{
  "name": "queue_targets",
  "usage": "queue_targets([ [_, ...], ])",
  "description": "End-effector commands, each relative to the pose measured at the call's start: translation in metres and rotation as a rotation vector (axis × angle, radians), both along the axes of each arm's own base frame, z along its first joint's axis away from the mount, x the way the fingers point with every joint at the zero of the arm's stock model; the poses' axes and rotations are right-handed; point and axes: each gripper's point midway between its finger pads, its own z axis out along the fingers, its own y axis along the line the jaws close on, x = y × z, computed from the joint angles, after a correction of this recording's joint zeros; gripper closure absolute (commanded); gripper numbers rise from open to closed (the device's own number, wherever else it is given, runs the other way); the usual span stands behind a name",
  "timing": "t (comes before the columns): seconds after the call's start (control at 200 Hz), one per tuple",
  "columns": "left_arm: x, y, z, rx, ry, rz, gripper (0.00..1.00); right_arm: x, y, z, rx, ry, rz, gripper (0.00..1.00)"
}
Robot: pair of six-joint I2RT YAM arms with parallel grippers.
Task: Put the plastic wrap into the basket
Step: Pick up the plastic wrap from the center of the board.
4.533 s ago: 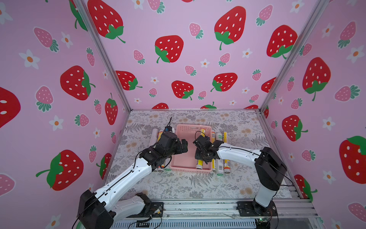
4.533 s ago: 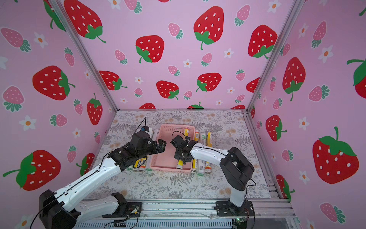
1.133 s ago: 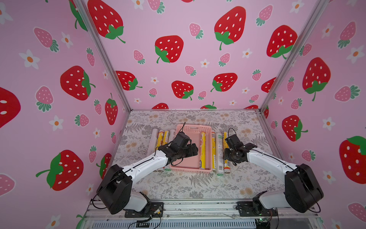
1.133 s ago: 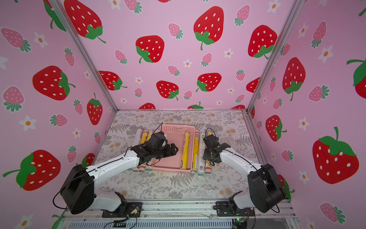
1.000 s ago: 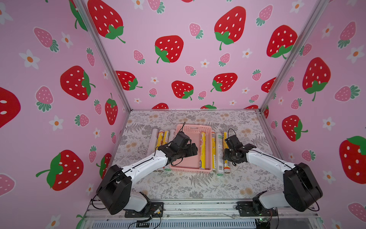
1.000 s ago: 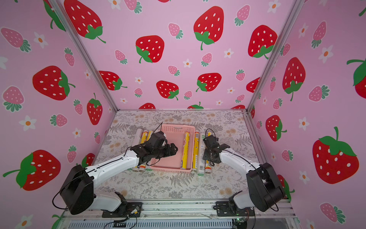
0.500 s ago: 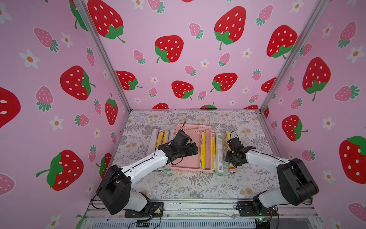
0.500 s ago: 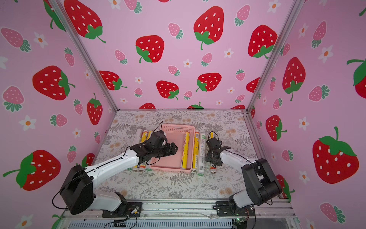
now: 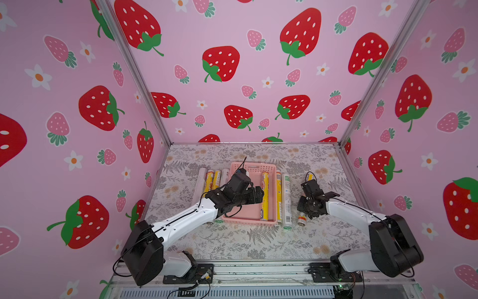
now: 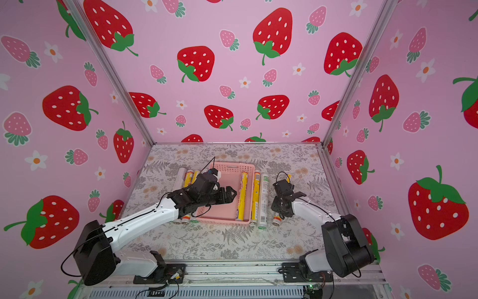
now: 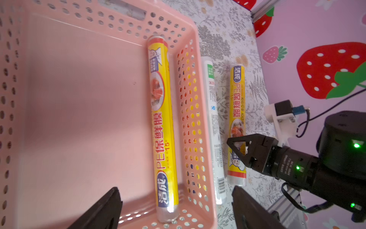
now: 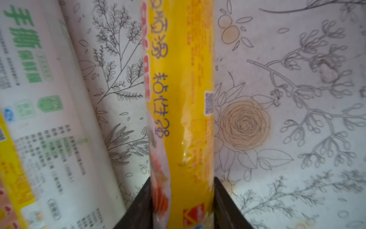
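Observation:
My left gripper should back away to the basket's empty side point(image 11: 36, 114), because it hovers over the basket's bottom point(image 9: 255, 178), where my right gripper's yellow roll must go.
The pink basket point(image 9: 256, 165) point(image 10: 234, 165) sits mid-table with one yellow plastic wrap roll point(image 9: 264, 196) point(image 11: 161, 123) along its right side. My left gripper point(image 9: 258, 194) point(image 11: 176, 190) hovers open over the basket floor, holding nothing. My right gripper point(image 9: 304, 207) point(image 12: 182, 179) is shut on the rightmost yellow roll point(image 9: 302, 220) point(image 12: 182, 99), low over the cloth; whether the roll still rests on the cloth I cannot tell. Between that roll and the basket lie a white roll point(image 9: 286, 202) point(image 11: 214, 128) and a yellow roll point(image 9: 278, 196).
Left of the basket, several more rolls point(image 9: 209, 180) lie side by side, partly hidden under my left arm. The floral tablecloth point(image 9: 258, 240) spreads in front of the basket. Pink strawberry walls point(image 9: 388, 155) close three sides.
My right gripper has dropped onto the rightmost yellow roll and shut on it. The left arm has hardly moved and stays open over the basket.

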Motion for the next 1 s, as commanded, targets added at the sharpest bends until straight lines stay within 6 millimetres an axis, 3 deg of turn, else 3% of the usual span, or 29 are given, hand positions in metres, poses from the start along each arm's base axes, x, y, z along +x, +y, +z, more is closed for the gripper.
queue_targets([
  [0.0, 0.006, -0.010, 0.024, -0.017, -0.045, -0.016, 0.08, 0.005, -0.003, 0.037, -0.019, -0.047, 0.011, 0.69],
  [0.115, 0.003, 0.001, 0.036, 0.012, -0.082, -0.010, 0.08, 0.003, -0.004, 0.067, -0.027, -0.104, 0.006, 0.69],
  [0.255, -0.001, 0.025, 0.042, 0.073, -0.125, 0.003, 0.04, -0.002, 0.010, 0.101, 0.015, -0.147, 0.033, 0.69],
  [0.36, -0.003, 0.047, 0.038, 0.139, -0.106, 0.040, 0.04, -0.003, 0.033, 0.121, 0.045, -0.174, 0.066, 0.69],
  [0.44, -0.007, 0.063, 0.036, 0.155, -0.111, 0.070, 0.04, -0.002, 0.064, 0.129, 0.130, -0.190, 0.118, 0.68],
  [0.58, -0.011, 0.096, 0.020, 0.135, -0.048, 0.154, 0.02, 0.003, 0.124, 0.134, 0.328, -0.221, 0.167, 0.68],
  [0.745, -0.020, 0.126, 0.015, 0.116, -0.024, 0.220, 0.02, 0.009, 0.171, 0.127, 0.320, -0.223, 0.211, 0.69],
  [0.995, -0.027, 0.129, 0.016, 0.069, -0.026, 0.226, 0.02, 0.021, 0.222, 0.110, 0.295, -0.206, 0.259, 0.70],
])
